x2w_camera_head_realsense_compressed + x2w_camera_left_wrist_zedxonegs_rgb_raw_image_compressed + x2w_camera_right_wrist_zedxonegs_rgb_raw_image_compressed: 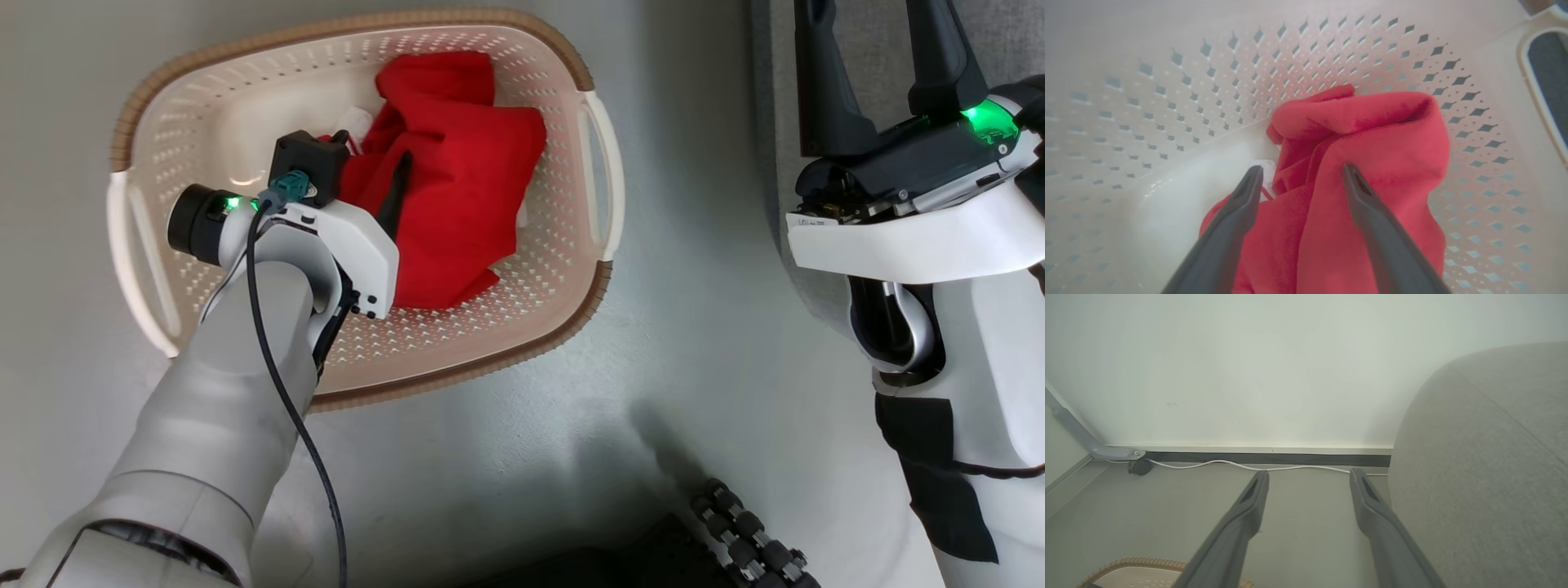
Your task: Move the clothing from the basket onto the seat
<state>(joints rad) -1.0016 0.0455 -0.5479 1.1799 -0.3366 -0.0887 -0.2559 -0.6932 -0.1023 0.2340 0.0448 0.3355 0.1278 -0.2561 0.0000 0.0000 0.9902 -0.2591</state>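
Note:
White trim with a red stripe shows from under the red clothing, so I should expect a wider white panel hidden underneath when I lift it.
The cream perforated basket stands on the floor at the upper left, its wall close around my left wrist. Inside it the red clothing lies crumpled, with a bit of white trim at its edge. My left gripper reaches down into the basket and is open, its fingers straddling a raised fold of the red clothing. My right gripper is open and holds nothing, up beside the light grey seat. In the right wrist view, the right gripper points at the wall with the seat to its right.
A white cable runs along the dark baseboard, and a grey metal leg with a castor stands at the left. The basket's brown rim shows low in that view. My base's black rollers sit at the bottom.

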